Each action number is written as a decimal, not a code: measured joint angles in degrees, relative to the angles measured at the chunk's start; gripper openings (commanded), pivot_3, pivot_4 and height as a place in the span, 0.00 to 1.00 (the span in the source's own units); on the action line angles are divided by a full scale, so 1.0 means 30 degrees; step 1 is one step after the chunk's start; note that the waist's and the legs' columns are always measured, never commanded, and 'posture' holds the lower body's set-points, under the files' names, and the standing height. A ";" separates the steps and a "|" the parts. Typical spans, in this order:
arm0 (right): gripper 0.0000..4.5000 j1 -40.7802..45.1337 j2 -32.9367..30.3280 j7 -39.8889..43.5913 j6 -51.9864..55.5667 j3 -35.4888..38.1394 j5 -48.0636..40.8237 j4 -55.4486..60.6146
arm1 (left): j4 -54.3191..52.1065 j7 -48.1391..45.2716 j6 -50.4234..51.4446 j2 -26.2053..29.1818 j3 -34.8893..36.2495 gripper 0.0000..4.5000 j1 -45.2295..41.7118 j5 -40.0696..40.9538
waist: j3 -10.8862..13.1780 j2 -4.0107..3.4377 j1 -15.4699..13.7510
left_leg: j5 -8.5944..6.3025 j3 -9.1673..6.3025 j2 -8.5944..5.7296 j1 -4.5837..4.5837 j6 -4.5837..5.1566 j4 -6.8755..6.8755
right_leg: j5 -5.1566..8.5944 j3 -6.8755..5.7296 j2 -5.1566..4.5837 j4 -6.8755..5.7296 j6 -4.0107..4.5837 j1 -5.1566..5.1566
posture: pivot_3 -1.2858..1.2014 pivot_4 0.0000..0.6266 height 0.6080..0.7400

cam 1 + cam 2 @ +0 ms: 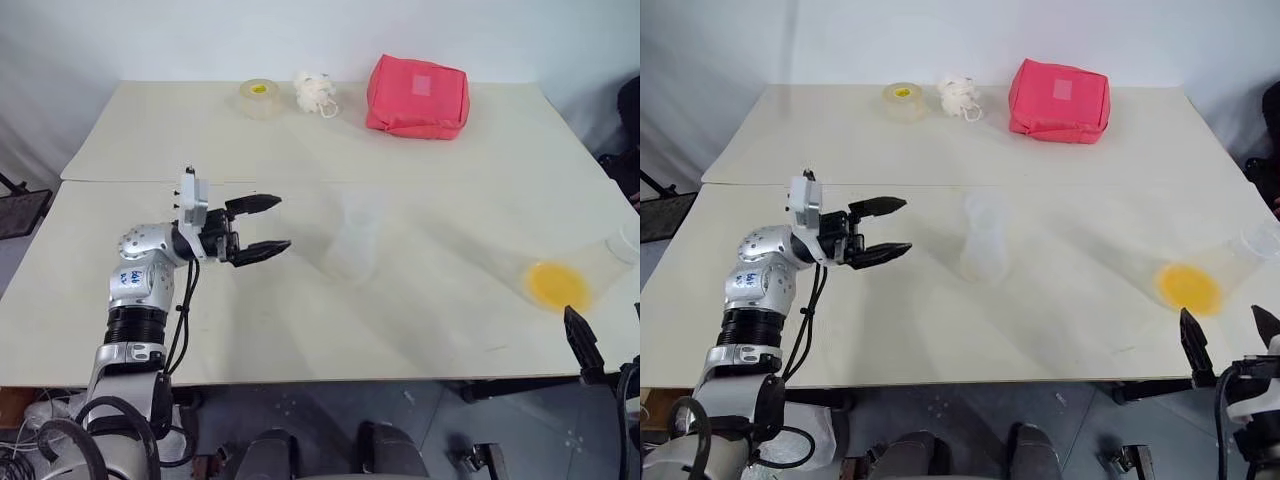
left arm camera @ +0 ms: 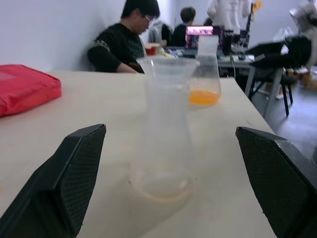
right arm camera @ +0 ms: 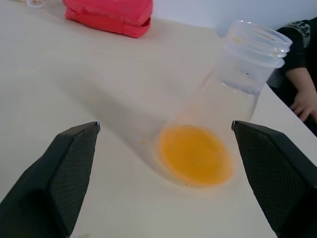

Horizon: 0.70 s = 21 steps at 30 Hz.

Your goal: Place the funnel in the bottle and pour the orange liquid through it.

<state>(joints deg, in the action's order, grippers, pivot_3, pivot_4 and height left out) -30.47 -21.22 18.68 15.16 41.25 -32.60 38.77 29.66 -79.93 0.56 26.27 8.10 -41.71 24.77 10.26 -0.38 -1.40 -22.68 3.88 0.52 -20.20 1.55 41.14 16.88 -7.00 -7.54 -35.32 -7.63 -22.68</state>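
Note:
The clear jar [image 1: 1208, 274] stands upright and free in front of my right gripper's open fingers. I should keep moving toward the jar's neck [image 1: 1253, 244] until the fingers are on both sides of it.
The translucent bottle [image 1: 347, 258] stands upright mid-table. The clear funnel [image 2: 167, 63] appears seated in its mouth, wide rim up. My left gripper [image 1: 262, 228] is open, level and pointing at the bottle from its left, a short gap away, with the bottle framed between its fingers in the left wrist view. The orange liquid [image 1: 558, 285] lies in the bottom of a clear jar [image 3: 255, 44] with a threaded open mouth, near the table's right edge. My right gripper [image 1: 1228, 338] is open just off the front edge, below the jar, holding nothing.
A red pouch [image 1: 417, 96], a yellow-centred tape roll [image 1: 259, 97] and a white crumpled item [image 1: 316, 93] lie along the far edge. A seam [image 1: 120, 181] joins the two tabletops. Seated people [image 2: 124, 42] are beyond the right side; a hand [image 3: 304, 101] rests near the jar.

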 measured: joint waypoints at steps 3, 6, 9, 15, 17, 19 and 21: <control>1.00 0.1308 -0.0923 -0.0347 0.0258 0.0186 0.0051 -0.1038 | 0.0107 -0.0346 -0.0483 0.0000 -0.0070 0.99 0.0011 -0.0008 | 0.0000 0.0000 0.0003 | 0.0000 0.0013 0.0000 0.0001 0.0001 0.0003 | 0.0000 0.0012 -0.0002 0.0004 0.0000 0.0000 | 0.52 0.24 1.00; 1.00 0.2827 -0.1821 -0.0683 0.0464 0.0485 0.0237 -0.2235 | 0.0054 -0.0404 -0.0889 0.0030 -0.0080 0.99 0.0171 -0.0011 | -0.0002 -0.0004 -0.0013 | 0.0000 0.0008 0.0007 0.0001 0.0001 -0.0004 | 0.0000 0.0009 0.0000 0.0003 0.0001 -0.0003 | 0.52 0.24 1.00; 1.00 0.4024 -0.2482 -0.0919 0.0542 0.0609 0.0604 -0.3683 | -0.0555 -0.0231 -0.0855 0.0082 -0.0045 0.99 0.0930 0.0013 | -0.0002 -0.0004 0.0017 | -0.0002 0.0012 0.0003 -0.0002 0.0006 -0.0003 | 0.0000 0.0015 -0.0006 0.0002 0.0000 -0.0003 | 0.52 0.24 1.00; 1.00 0.6045 -0.3398 -0.1408 0.0643 0.0610 0.1544 -0.5648 | -0.2367 0.0593 -0.0436 0.0180 -0.0004 0.99 0.2267 0.0232 | -0.0002 -0.0005 -0.0013 | -0.0002 0.0000 0.0008 -0.0003 0.0007 0.0002 | 0.0000 0.0023 -0.0007 -0.0004 0.0000 -0.0003 | 0.52 0.24 1.00; 1.00 0.6270 -0.3399 -0.1436 0.0781 0.0602 0.1652 -0.5648 | -0.2826 0.0877 -0.0244 0.0175 -0.0006 0.99 0.2441 0.0253 | -0.0002 -0.0005 -0.0026 | -0.0002 -0.0002 0.0007 -0.0005 0.0007 0.0000 | 0.0000 0.0024 -0.0008 -0.0002 0.0000 -0.0003 | 0.52 0.24 1.00; 1.00 0.6331 -0.3398 -0.1453 0.0840 0.0601 0.1773 -0.5644 | -0.3099 0.1049 -0.0116 0.0174 -0.0009 0.99 0.2535 0.0302 | -0.0003 -0.0006 -0.0021 | -0.0003 0.0003 0.0002 -0.0005 0.0008 0.0000 | 0.0000 0.0028 -0.0012 0.0000 0.0000 -0.0003 | 0.52 0.24 1.00; 1.00 0.6373 -0.3395 -0.1469 0.0971 0.0598 0.1831 -0.5645 | -0.3658 0.1252 0.0055 0.0162 -0.0015 0.99 0.2895 0.0503 | -0.0003 -0.0007 0.0006 | -0.0003 0.0003 0.0008 -0.0001 0.0008 -0.0004 | 0.0000 0.0028 -0.0011 -0.0002 0.0000 -0.0003 | 0.52 0.24 1.00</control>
<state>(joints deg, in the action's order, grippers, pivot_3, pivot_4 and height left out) -11.35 -31.41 14.27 18.07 43.05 -27.10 21.84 18.68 -76.18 0.72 26.75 8.06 -33.03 26.28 10.25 -0.41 -1.38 -22.69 3.88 0.55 -20.21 1.58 41.13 16.88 -6.92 -7.58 -35.32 -7.63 -22.68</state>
